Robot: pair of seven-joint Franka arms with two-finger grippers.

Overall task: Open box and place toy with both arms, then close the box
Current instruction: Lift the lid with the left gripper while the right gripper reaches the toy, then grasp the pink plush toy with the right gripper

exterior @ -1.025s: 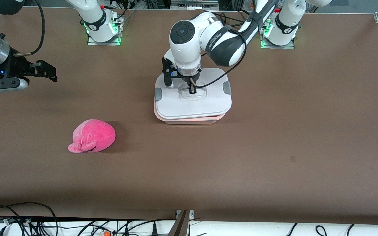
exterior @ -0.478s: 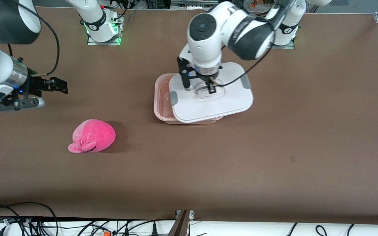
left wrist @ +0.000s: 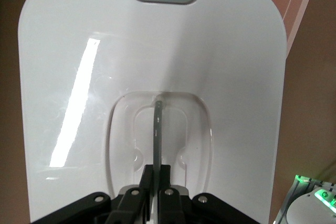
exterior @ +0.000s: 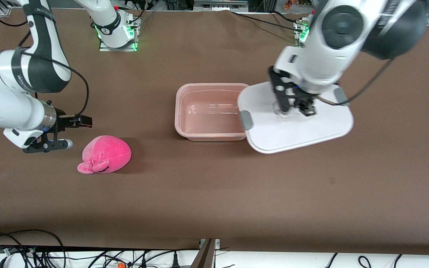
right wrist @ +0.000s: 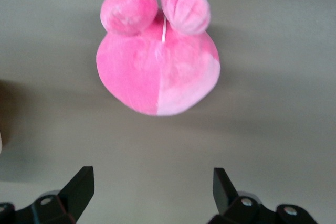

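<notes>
The bright pink toy will bunch up into a narrow fold when the robot pinches and lifts it, because soft plush puffs out around a seam.
The pale pink tub of the box stands open at the table's middle, empty. My left gripper is shut on the clear centre handle of the white lid and holds it in the air, beside the tub toward the left arm's end, one edge over the tub's rim. The lid fills the left wrist view. The bright pink toy lies on the table toward the right arm's end, nearer the front camera than the tub. My right gripper is open and empty, just above and beside the toy.
The brown table has its front edge with cables near the front camera. Both arm bases stand at the back edge.
My left gripper has lifted the lid off the tub and carried it toward the left arm's end. My right gripper has moved down and closer to the toy.
</notes>
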